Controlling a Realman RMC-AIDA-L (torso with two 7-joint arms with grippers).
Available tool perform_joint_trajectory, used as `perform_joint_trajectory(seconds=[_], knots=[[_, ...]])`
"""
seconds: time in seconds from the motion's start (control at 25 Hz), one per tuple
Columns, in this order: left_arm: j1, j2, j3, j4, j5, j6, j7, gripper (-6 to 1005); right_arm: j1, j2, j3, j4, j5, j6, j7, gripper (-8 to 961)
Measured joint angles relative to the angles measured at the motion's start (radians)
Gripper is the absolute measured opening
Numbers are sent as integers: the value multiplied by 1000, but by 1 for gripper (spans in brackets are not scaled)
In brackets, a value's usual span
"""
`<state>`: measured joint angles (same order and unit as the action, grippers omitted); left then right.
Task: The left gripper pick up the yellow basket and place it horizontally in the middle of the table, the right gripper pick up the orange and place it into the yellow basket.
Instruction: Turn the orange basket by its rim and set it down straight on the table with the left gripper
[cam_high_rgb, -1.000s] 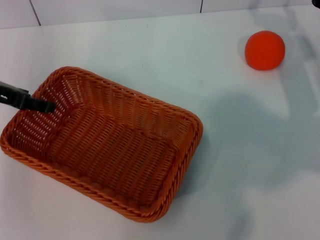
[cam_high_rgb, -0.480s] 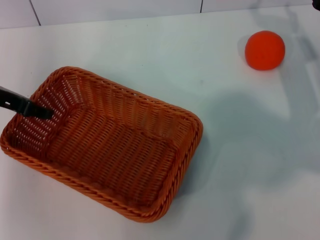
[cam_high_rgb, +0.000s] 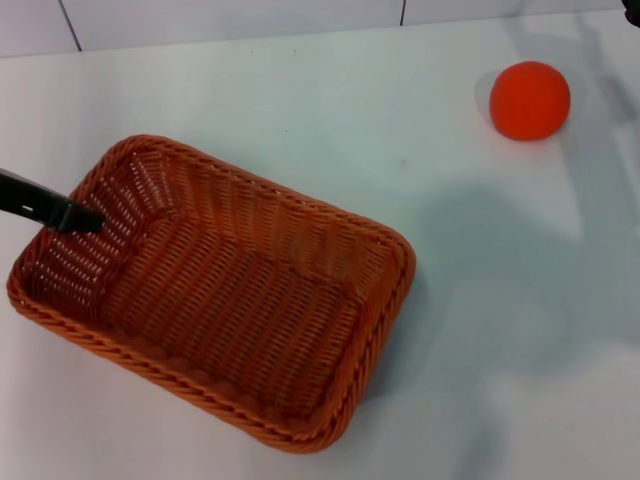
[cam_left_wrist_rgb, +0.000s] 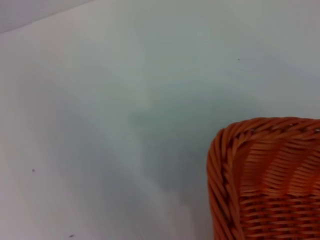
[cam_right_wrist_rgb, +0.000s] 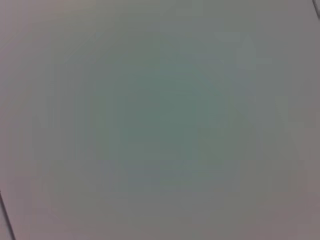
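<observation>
The orange basket slanting away (cam_high_rgb: 225, 290) from the tiled wall needs a turn first, so next my left gripper swings it by its short rim parallel to the wall (cam_high_rgb: 270, 38) before putting it down.
The basket (cam_high_rgb: 225, 295), an orange-brown woven rectangle, sits askew at the left of the white table (cam_high_rgb: 300, 100) in the head view. My left gripper (cam_high_rgb: 80, 218) shows as a thin black finger reaching from the left over the basket's left short rim and lying against its inner wall, gripping that rim. One corner of the basket shows in the left wrist view (cam_left_wrist_rgb: 265, 180). The orange (cam_high_rgb: 530, 100) lies alone at the far right. My right gripper (cam_high_rgb: 633, 6) is only a dark sliver at the top right corner, beyond the orange.
A tiled wall edge (cam_high_rgb: 200, 20) runs along the back of the table. Bare white tabletop (cam_high_rgb: 500, 300) lies between the basket and the orange. The right wrist view shows only a plain blurred surface (cam_right_wrist_rgb: 160, 120).
The basket has shifted slightly to the right and looks a little larger, carried by the left finger on its rim. The orange and the right gripper have not moved.
</observation>
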<state>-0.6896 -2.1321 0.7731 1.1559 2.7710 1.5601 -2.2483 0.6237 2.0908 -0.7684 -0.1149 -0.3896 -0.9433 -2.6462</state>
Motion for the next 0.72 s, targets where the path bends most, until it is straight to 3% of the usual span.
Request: perform_joint_trajectory(seconds=[0.24, 0.44, 0.72], knots=[[-8, -7, -3, 17, -6, 24, 0, 179, 5, 0, 18, 0, 0, 10, 0, 945], [-11, -7, -62, 37, -49, 40, -6, 179, 5, 0, 18, -1, 0, 14, 0, 945], [-14, 19, -242, 45, -222, 115, -56, 179, 5, 0, 18, -3, 0, 14, 0, 945]])
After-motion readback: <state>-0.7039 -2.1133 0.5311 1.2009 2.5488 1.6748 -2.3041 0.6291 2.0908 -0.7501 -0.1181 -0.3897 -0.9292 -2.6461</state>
